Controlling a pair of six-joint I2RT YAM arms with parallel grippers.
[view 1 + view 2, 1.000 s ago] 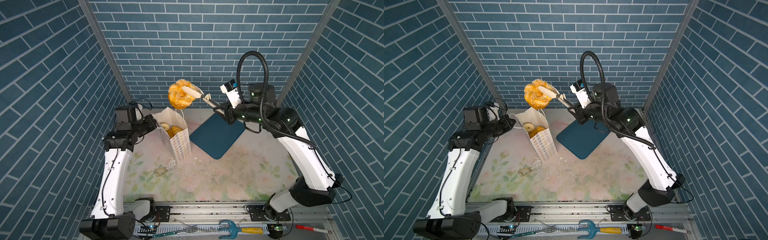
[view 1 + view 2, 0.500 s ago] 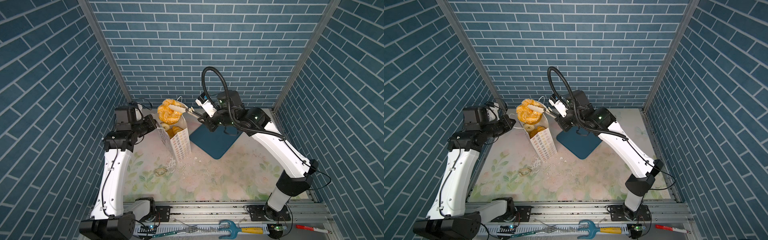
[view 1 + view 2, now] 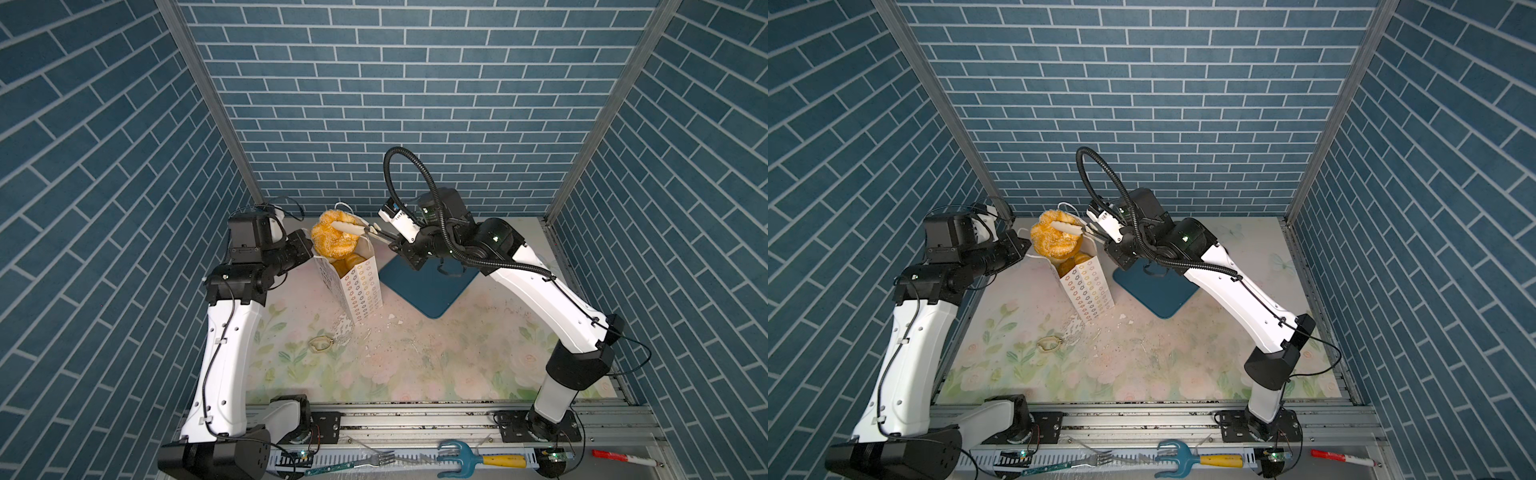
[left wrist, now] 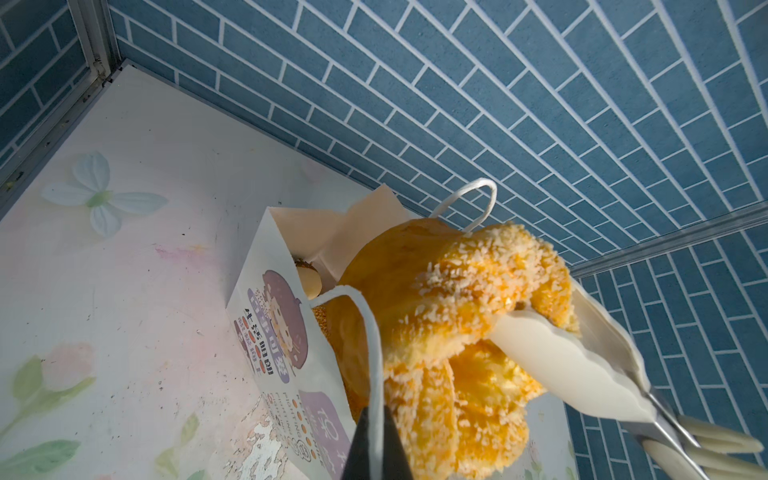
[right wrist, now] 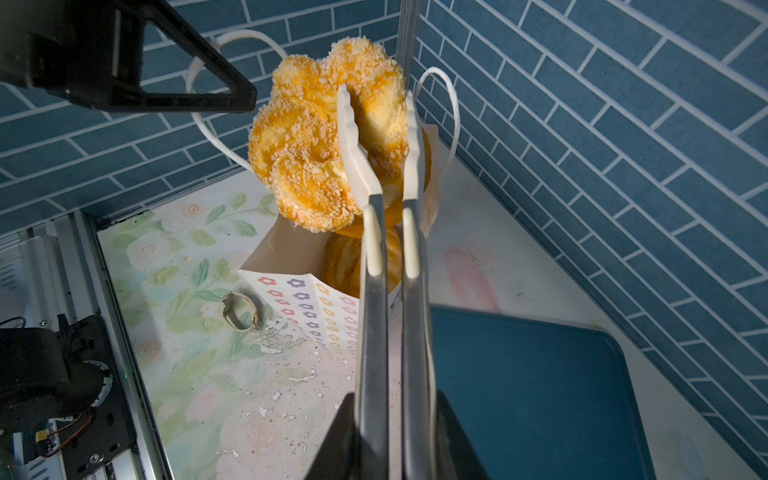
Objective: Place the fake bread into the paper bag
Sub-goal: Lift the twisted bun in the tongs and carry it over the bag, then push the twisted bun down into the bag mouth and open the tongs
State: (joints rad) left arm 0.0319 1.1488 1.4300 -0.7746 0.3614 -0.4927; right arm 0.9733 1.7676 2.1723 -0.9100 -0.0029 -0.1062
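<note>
The fake bread is hanging over the paper bag's rim (image 3: 314,249) close to my left gripper, so my right gripper should pull the bread back over the bag's opening (image 3: 357,246) before letting it go.
A big golden, sugar-dusted fake bread (image 3: 332,241) (image 3: 1054,240) (image 5: 309,153) (image 4: 453,332) hangs at the mouth of the paper bag (image 3: 360,286) (image 3: 1088,291) (image 5: 309,299) (image 4: 286,353), its lower part just inside the rim. White-tipped metal tongs (image 3: 353,228) (image 5: 374,174) (image 4: 582,374) clamp it, and my right gripper (image 5: 395,399) (image 3: 400,246) is shut on the tongs' arms. The left gripper (image 4: 376,415) (image 3: 308,249) is shut on the bag's white cord handle (image 4: 374,353). More bread (image 5: 347,259) (image 3: 347,262) lies inside the bag.
A dark teal tray (image 3: 432,286) (image 5: 540,395) lies bare right of the bag. A small metal ring (image 3: 320,343) and white flakes lie on the floral mat in front of the bag. A fork, a blue hand rake (image 3: 457,457) and a red marker sit on the front rail.
The right arm has swung left and down, carrying the bread in the tongs from high above the bag to its mouth. The left arm has held still on the handle.
</note>
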